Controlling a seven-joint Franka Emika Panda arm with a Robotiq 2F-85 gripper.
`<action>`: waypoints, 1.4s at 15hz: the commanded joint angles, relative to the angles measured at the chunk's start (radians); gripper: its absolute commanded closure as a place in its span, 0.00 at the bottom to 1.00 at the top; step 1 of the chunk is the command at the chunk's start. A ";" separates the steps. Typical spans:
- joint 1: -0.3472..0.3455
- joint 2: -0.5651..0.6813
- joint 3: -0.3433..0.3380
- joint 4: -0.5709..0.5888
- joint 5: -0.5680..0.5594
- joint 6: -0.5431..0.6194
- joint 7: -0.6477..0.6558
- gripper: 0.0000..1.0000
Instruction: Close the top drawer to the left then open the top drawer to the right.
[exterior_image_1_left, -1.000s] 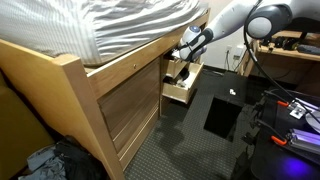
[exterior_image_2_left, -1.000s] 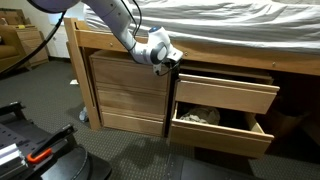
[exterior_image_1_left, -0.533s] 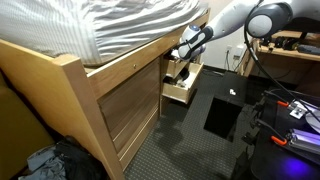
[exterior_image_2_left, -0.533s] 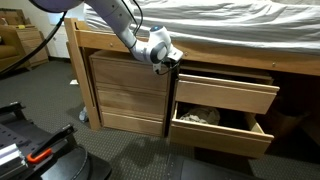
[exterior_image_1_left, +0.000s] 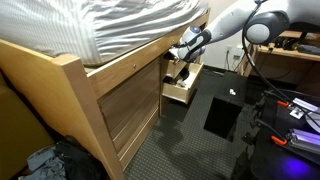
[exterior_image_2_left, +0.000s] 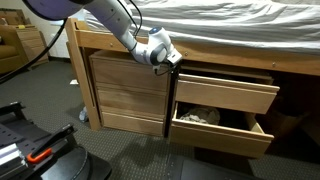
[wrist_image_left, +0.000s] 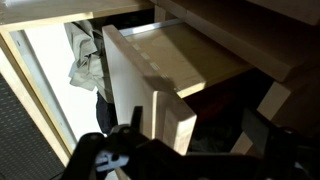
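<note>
The top drawer's front panel (wrist_image_left: 172, 112) is already several centimetres out from the frame, so next my gripper hooks a finger into the gap (wrist_image_left: 216, 106) behind the panel to pull the drawer out further.
The top drawer to the left (exterior_image_2_left: 130, 72) is a plain pale-wood front, flush with the bed frame and shut; it also shows in an exterior view (exterior_image_1_left: 125, 65). The top drawer to the right (exterior_image_2_left: 225, 95) stands pulled out, as in an exterior view (exterior_image_1_left: 182, 70) and the wrist view (wrist_image_left: 150, 70). My gripper (exterior_image_2_left: 174, 62) is at that drawer's near end, by the frame post, as in an exterior view (exterior_image_1_left: 181, 52). In the wrist view my gripper (wrist_image_left: 192, 122) is open, its fingers astride the end of the drawer's front panel without pinching it.
The lower narrow drawer (exterior_image_2_left: 225, 135) is also pulled out, with grey-green and dark cloth (exterior_image_2_left: 195, 117) inside. Striped bedding (exterior_image_2_left: 230, 25) hangs above. A black mat (exterior_image_1_left: 222, 115) lies on the carpet. Dark clothes (exterior_image_1_left: 50, 160) are piled by the bed corner. Equipment (exterior_image_2_left: 30, 145) stands nearby.
My gripper has shifted very slightly at the drawer's end. Both drawers stay where they were.
</note>
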 joint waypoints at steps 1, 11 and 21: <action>0.036 0.012 -0.072 -0.003 0.006 0.004 0.064 0.00; 0.115 0.037 -0.321 0.000 -0.022 -0.151 0.314 0.00; -0.001 0.034 -0.092 0.057 -0.105 -0.146 -0.042 0.00</action>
